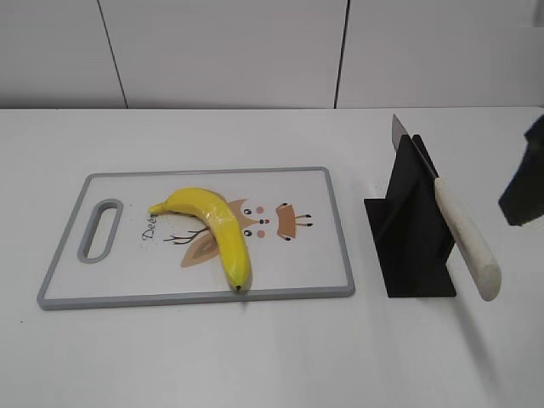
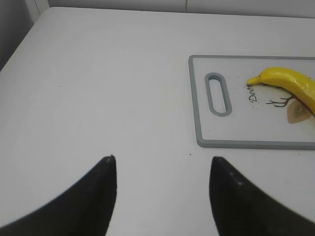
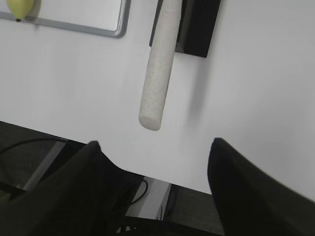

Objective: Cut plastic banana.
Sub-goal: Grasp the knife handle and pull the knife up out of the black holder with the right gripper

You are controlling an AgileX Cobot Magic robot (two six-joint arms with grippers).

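Observation:
I should expect a long, wide blade hidden between the black stand's plates when I lift the knife (image 1: 465, 235), because the grey tip (image 1: 399, 133) sticks out past the stand.
The plastic banana (image 1: 216, 225) is glossy yellow and lies curved on the cutting board (image 1: 323, 229), stem to the left, dark tip at the board's near edge. Its stem end shows in the left wrist view (image 2: 288, 81), its tip in the right wrist view (image 3: 20, 7). A knife with a white handle (image 1: 467, 242) rests in a black stand (image 1: 408, 225); the handle also shows in the right wrist view (image 3: 157, 73). My left gripper (image 2: 162, 164) is open and empty over bare table left of the board. My right gripper (image 3: 155, 145) is open and empty, just short of the handle's end; its dark body (image 1: 525, 183) shows at the exterior view's right edge.
The white table (image 1: 272, 348) carries the board and stand. The table's near edge (image 3: 147, 174) lies close below the right gripper, with cables and frame beneath. A white panelled wall (image 1: 229, 51) stands behind.

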